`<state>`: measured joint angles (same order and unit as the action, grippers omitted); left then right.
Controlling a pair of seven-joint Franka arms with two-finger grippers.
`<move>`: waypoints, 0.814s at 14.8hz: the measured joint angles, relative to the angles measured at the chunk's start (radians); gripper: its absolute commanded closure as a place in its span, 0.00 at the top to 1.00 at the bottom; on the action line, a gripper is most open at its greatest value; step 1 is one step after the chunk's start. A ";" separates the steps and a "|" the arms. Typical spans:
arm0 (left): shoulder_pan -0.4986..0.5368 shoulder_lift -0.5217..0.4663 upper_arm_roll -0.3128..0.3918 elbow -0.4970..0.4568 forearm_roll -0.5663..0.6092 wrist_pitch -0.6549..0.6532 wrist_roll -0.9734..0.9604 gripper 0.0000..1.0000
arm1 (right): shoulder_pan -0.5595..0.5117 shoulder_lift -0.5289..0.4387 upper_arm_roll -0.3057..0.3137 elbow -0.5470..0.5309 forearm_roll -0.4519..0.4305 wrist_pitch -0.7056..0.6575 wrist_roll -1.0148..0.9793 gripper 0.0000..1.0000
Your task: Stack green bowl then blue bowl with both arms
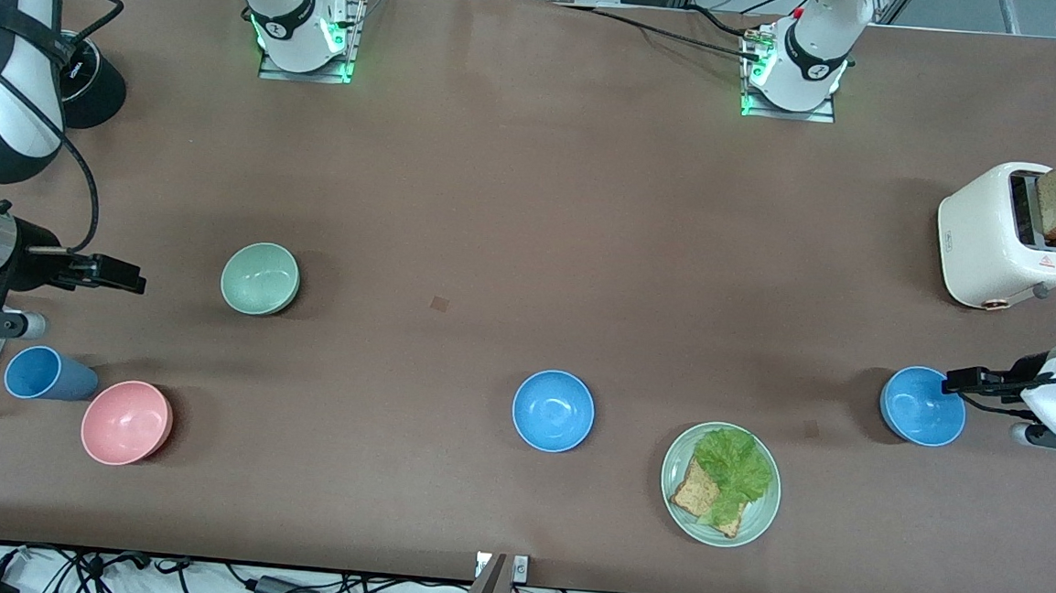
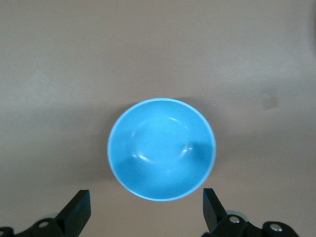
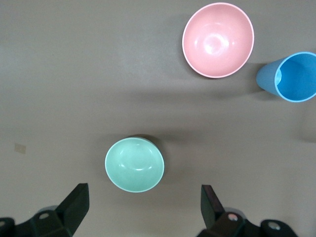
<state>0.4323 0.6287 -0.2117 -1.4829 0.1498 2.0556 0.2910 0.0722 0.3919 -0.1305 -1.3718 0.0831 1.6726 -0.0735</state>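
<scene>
The green bowl's empty, open rim (image 1: 260, 278) is as wide as the blue bowl (image 1: 923, 407), so the blue bowl will sit deep inside when the robot stacks it.
The green bowl (image 1: 260, 278) stands upright toward the right arm's end of the table; it also shows in the right wrist view (image 3: 134, 164). My right gripper (image 1: 130, 277) hangs open and empty over the table beside it, toward that end; its jaws (image 3: 143, 210) are spread wide, short of the bowl. One blue bowl (image 1: 923, 406) sits at the left arm's end and shows in the left wrist view (image 2: 162, 149). My left gripper (image 1: 954, 382) is open and empty at its edge, jaws (image 2: 145, 212) spread narrower than the bowl. A second blue bowl (image 1: 553, 410) sits mid-table.
A pink bowl (image 1: 126, 421) and a blue cup (image 1: 42, 373) lie nearer the front camera than the green bowl. A green plate (image 1: 757, 517) with lettuce and toast sits between the two blue bowls. A white toaster (image 1: 999, 238) holding bread stands at the left arm's end.
</scene>
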 measured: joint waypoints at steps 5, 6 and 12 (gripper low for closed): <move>0.011 0.066 0.001 0.001 0.038 0.081 0.014 1.00 | 0.002 -0.039 0.001 -0.085 0.000 0.000 0.000 1.00; 0.017 0.079 0.002 0.001 0.040 0.101 0.020 1.00 | 0.002 -0.040 0.001 -0.104 -0.001 0.000 0.000 1.00; 0.054 0.146 0.004 0.002 0.041 0.187 0.123 0.61 | 0.030 -0.039 0.007 -0.286 -0.040 0.161 0.000 1.00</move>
<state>0.4858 0.7743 -0.2080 -1.4810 0.1905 2.2426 0.4139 0.1022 0.3531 -0.1234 -1.6574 0.0429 1.8341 -0.0736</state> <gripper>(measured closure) 0.119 0.000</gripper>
